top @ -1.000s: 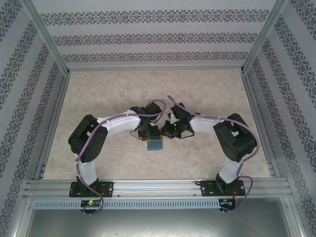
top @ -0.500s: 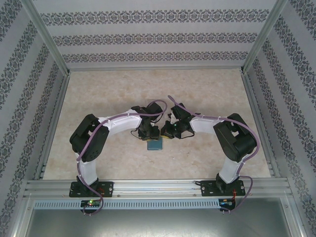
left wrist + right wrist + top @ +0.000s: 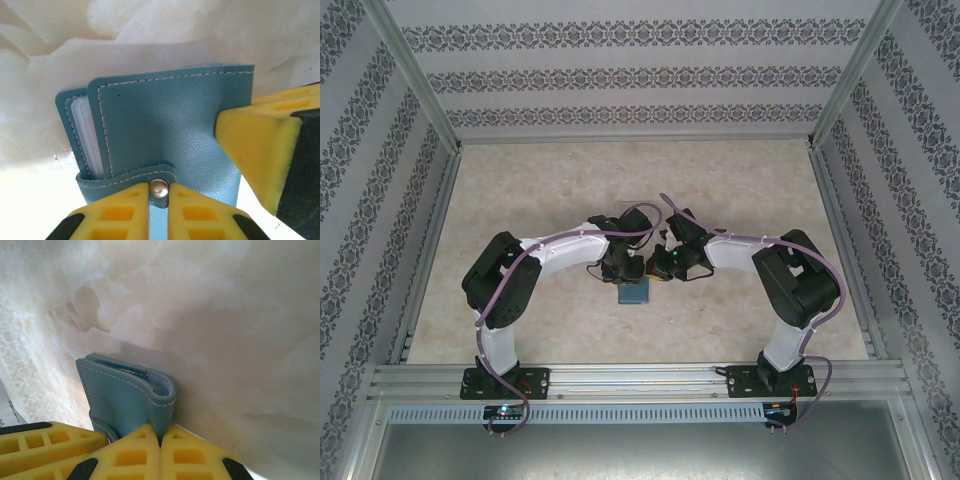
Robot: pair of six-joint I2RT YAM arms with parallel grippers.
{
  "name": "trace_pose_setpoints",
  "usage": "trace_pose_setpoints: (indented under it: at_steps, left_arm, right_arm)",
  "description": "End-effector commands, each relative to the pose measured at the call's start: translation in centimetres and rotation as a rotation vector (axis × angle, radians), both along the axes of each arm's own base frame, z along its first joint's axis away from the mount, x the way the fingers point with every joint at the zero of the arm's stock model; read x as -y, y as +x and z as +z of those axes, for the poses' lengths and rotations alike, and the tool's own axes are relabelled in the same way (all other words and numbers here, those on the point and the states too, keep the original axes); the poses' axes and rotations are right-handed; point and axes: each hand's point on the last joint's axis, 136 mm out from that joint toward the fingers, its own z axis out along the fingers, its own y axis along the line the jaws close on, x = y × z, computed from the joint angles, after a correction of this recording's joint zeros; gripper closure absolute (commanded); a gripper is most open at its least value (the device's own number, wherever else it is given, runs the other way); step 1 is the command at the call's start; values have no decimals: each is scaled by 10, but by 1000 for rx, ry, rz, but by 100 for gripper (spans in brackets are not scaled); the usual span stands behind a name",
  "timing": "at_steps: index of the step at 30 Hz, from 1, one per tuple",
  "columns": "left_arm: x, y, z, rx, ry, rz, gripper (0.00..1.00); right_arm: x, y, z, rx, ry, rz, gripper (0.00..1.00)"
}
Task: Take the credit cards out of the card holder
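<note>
My left gripper has only the rim of the metal stud [image 3: 159,188] between its fingers. I should open it and grip the snap tab [image 3: 161,172] deeper around the stud before I pull it loose.
The card holder [image 3: 170,125] is a teal stitched wallet, folded closed, lying on the table [image 3: 633,292] between both arms. My left gripper [image 3: 159,200] is shut on its snap tab, one yellow finger on each side of the metal stud [image 3: 159,188]. My right gripper [image 3: 160,437] is shut on the folded spine edge of the card holder [image 3: 120,395]. One right finger [image 3: 255,150] presses the cover's right side in the left wrist view. A pale whitish edge [image 3: 87,135] peeks out between the covers at the left. The credit cards are otherwise hidden inside.
The beige marbled table [image 3: 740,190] stretches behind and to both sides of the arms. Patterned walls with metal posts [image 3: 415,80] close in the work area. A metal rail [image 3: 640,378] runs along the near edge.
The left gripper's jaws have narrowed onto the snap tab. The right gripper and the card holder have stayed in place.
</note>
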Motion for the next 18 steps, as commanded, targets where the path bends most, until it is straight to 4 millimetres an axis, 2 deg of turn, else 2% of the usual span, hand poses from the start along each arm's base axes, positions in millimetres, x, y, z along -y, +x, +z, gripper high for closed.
trace_pose_setpoints:
  at_steps: [1, 9, 18]
  left_arm:
    - [-27, 0, -5, 25, 127, 4, 90]
    - [-28, 4, 15, 75, 97, 22, 94]
    - [-38, 5, 25, 87, 57, 62, 95]
  right_arm:
    - [6, -11, -9, -40, -39, 28, 97]
    - [15, -13, -11, -37, -94, 38, 98]
    - [26, -12, -8, -23, -154, 54, 99]
